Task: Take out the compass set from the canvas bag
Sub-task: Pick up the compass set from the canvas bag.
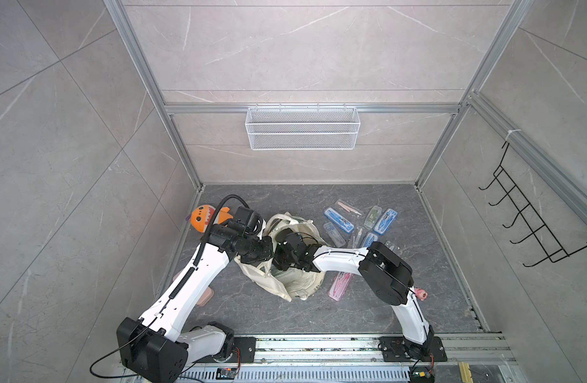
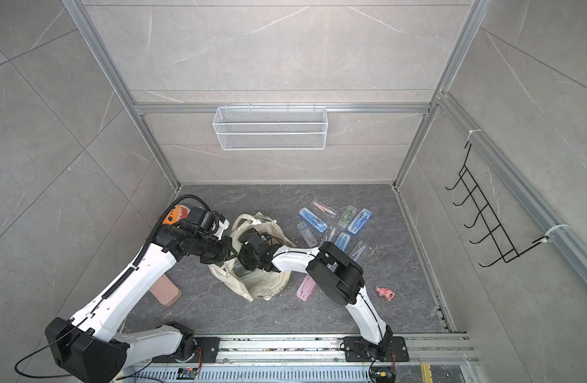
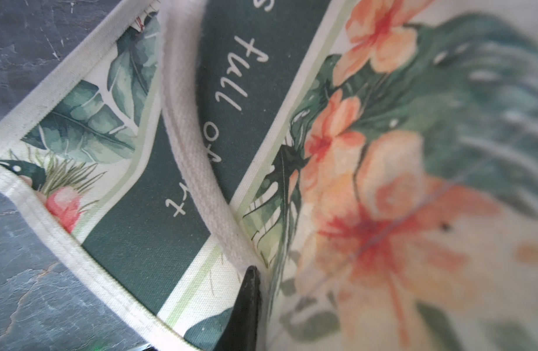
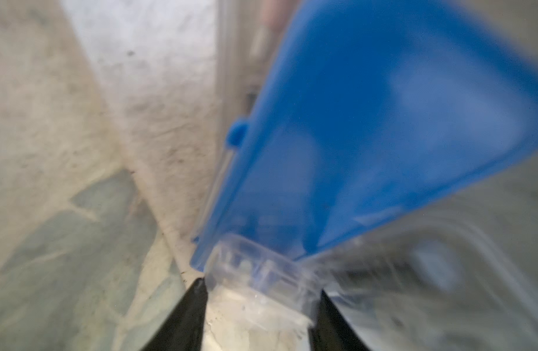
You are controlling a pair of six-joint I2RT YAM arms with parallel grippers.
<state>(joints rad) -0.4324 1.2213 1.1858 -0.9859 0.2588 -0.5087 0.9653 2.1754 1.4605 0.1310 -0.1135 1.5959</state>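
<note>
The clear case's end [image 4: 262, 277] is tilted between my right gripper's fingers, against the blue compass set, so next I open, then grip the case across its thin side.
The cream canvas bag [image 1: 298, 285] [image 2: 265, 285] lies slumped mid-table with its mouth open upward. My left gripper [image 1: 268, 247] [image 2: 230, 247] is shut on its near-left rim. In the left wrist view one black finger [image 3: 251, 304] pinches the floral fabric of the canvas bag [image 3: 383, 182] beside a handle. My right gripper [image 1: 280, 263] [image 2: 244, 265] reaches down inside the bag. In the right wrist view the right gripper [image 4: 261, 288] has its fingers on either side of the end of a clear compass set [image 4: 383, 121] beside a blue one. That end fills the gap between them.
Several blue and clear compass cases [image 1: 338, 220] lie right of the bag, with a pink one [image 1: 340, 285] under my right forearm. An orange plush [image 1: 204, 217] sits at the left, a pink toy [image 1: 421, 293] at the right. A wire basket [image 1: 302, 127] hangs on the back wall.
</note>
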